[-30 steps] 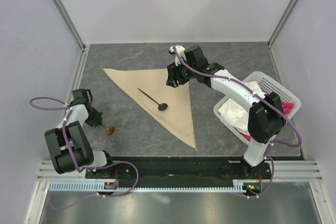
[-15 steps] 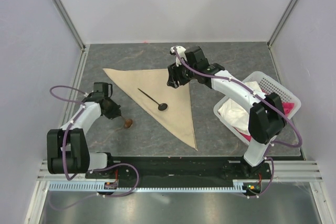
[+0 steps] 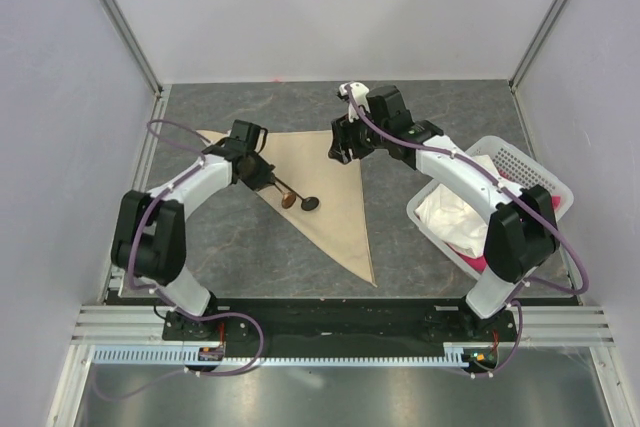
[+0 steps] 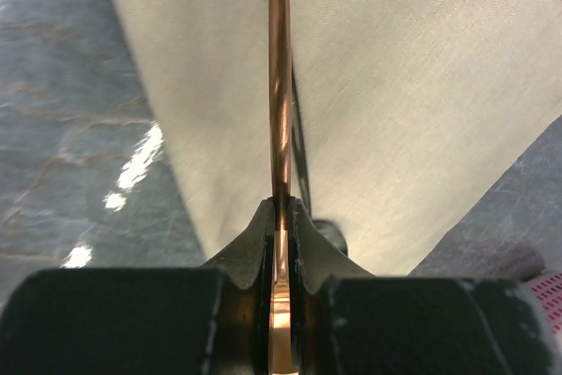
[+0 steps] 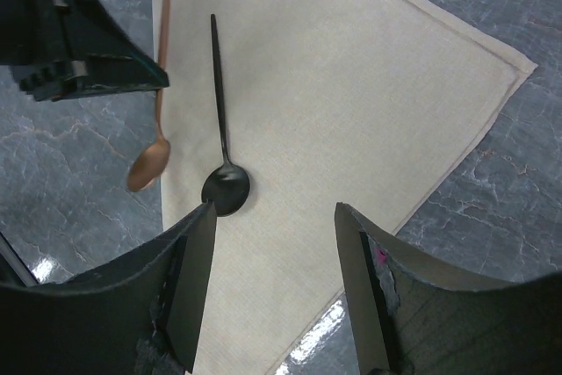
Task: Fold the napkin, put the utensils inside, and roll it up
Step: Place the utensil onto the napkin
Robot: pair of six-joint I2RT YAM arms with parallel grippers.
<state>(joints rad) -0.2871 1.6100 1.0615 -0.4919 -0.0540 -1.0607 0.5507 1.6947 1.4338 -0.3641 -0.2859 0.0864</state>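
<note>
The copper spoon [image 3: 288, 200] is hanging parallel to the black spoon with both bowls turned the same way, so the robot's left gripper keeps going down until the copper spoon touches the napkin [image 3: 298, 206].
The beige napkin [image 3: 335, 197] [image 5: 351, 85] [image 4: 404, 85] lies folded into a triangle on the dark table. A black spoon [image 3: 311, 203] [image 5: 221, 129] rests on it, bowl toward the near side. My left gripper [image 3: 265, 179] [image 4: 280, 212] is shut on the handle of a copper spoon [image 3: 289, 199] [image 4: 279, 85] [image 5: 158, 120]. It holds the copper spoon just above the napkin's left edge, beside the black one. My right gripper [image 3: 345, 142] [image 5: 274, 217] hovers open over the napkin's far right corner, nothing between its fingers.
A white perforated basket [image 3: 520, 162] stands at the right, holding a white cloth [image 3: 450, 212] and a pink-red cloth [image 3: 548, 209]. Enclosure walls border the table on the left, back and right, and a metal rail on the near side.
My left arm has swung from the table's near left over to the napkin, carrying the copper spoon. The right gripper has shifted slightly right and back and opened a little wider.
</note>
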